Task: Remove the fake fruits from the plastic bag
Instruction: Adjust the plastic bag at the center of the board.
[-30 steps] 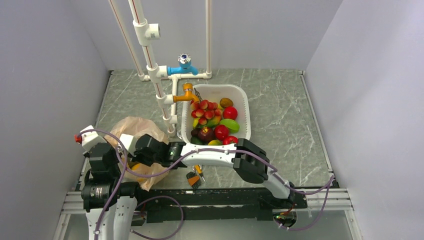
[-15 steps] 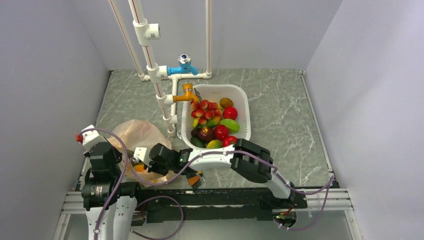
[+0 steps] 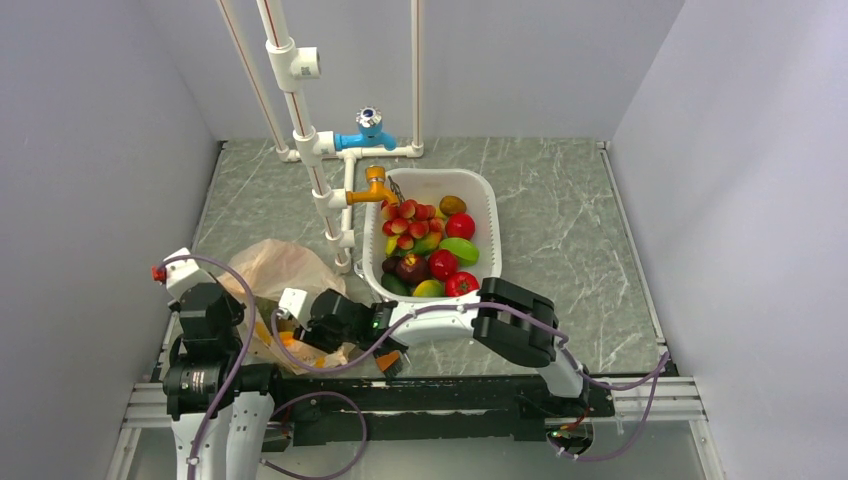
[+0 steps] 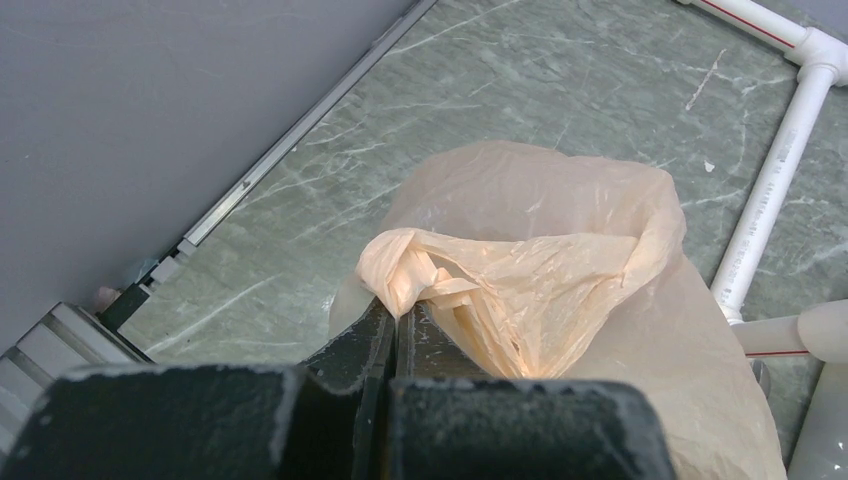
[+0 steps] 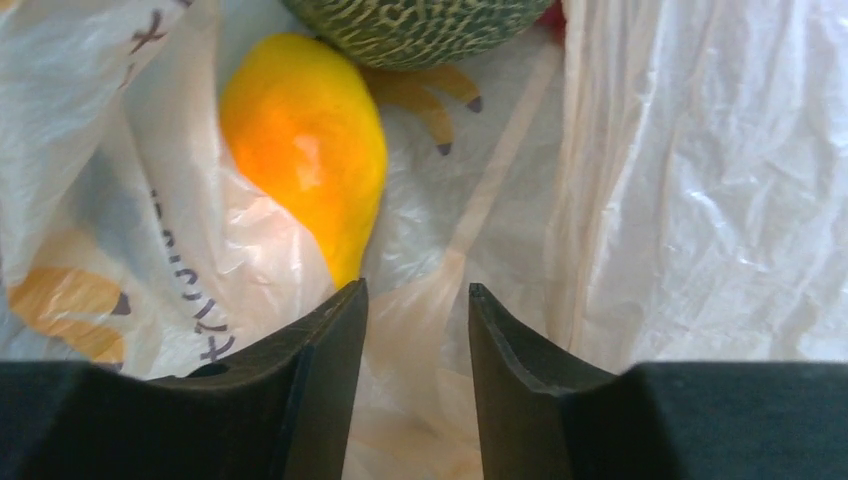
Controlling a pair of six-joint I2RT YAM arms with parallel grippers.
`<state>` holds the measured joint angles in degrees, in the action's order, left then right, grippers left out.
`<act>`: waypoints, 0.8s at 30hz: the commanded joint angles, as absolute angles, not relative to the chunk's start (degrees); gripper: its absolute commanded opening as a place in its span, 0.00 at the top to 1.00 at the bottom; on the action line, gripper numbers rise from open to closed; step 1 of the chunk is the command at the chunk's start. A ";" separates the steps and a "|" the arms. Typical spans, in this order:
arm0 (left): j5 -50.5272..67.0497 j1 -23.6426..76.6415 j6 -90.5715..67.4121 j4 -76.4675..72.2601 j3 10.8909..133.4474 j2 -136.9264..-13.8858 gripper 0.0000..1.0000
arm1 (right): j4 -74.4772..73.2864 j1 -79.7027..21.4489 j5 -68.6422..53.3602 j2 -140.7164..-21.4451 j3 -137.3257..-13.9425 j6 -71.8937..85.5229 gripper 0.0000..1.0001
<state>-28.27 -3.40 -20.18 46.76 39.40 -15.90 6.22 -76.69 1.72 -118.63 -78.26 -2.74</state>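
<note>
Next, I pull the bag's edge back with my left gripper and uncover the melon [image 3: 265, 308] for my right gripper, because the bag's slack fold [image 4: 548, 284] by my left gripper covers the bag's opening.
The beige-tan plastic bag [image 3: 285, 268] lies at the near left of the table. My left gripper [image 4: 398, 312] is shut on a bunched edge of the bag [image 4: 560, 230] and holds it up. My right gripper [image 5: 415, 290] is open and empty inside the bag's mouth, its wrist [image 3: 338, 318] at the bag's near right side. Ahead of its fingers lie a yellow-orange fruit [image 5: 305, 150] and, further in, the grey-green netted melon [image 5: 420, 25]. A sliver of something red [image 5: 553, 12] shows beside the melon. The grapes are in the white basin.
A white basin [image 3: 490, 215] holding red and green fruits stands right of the bag. White pipes [image 3: 320, 190] with a blue tap [image 3: 368, 130] and an orange tap [image 3: 375, 185] rise between bag and basin. A small orange-black object [image 3: 388, 360] lies at the near edge.
My right wrist has shifted toward the near edge and slightly right, down at the bag's mouth. The bag has sagged and shows orange patches. The left arm has held still.
</note>
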 commanded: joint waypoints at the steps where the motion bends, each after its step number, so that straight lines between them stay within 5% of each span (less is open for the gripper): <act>1: -25.90 -3.34 -18.58 43.63 39.68 -16.69 1.00 | 12.86 -75.24 7.54 -117.30 -79.22 -0.52 0.53; 6: -14.52 -3.34 -14.15 41.05 39.75 -18.03 1.00 | 17.25 -73.51 -5.02 -115.47 -80.90 3.52 0.44; 13: -12.16 -3.34 -13.67 41.00 41.04 -15.73 1.00 | 17.71 -72.87 -7.75 -119.14 -89.53 8.14 0.16; 17: -12.50 -3.34 -14.41 40.97 41.72 -15.02 1.00 | 17.25 -72.86 -7.73 -119.51 -91.96 8.77 0.15; 24: 7.42 -3.33 -21.56 39.26 50.88 -23.44 1.00 | 18.61 -70.85 -8.78 -114.23 -85.55 11.17 0.19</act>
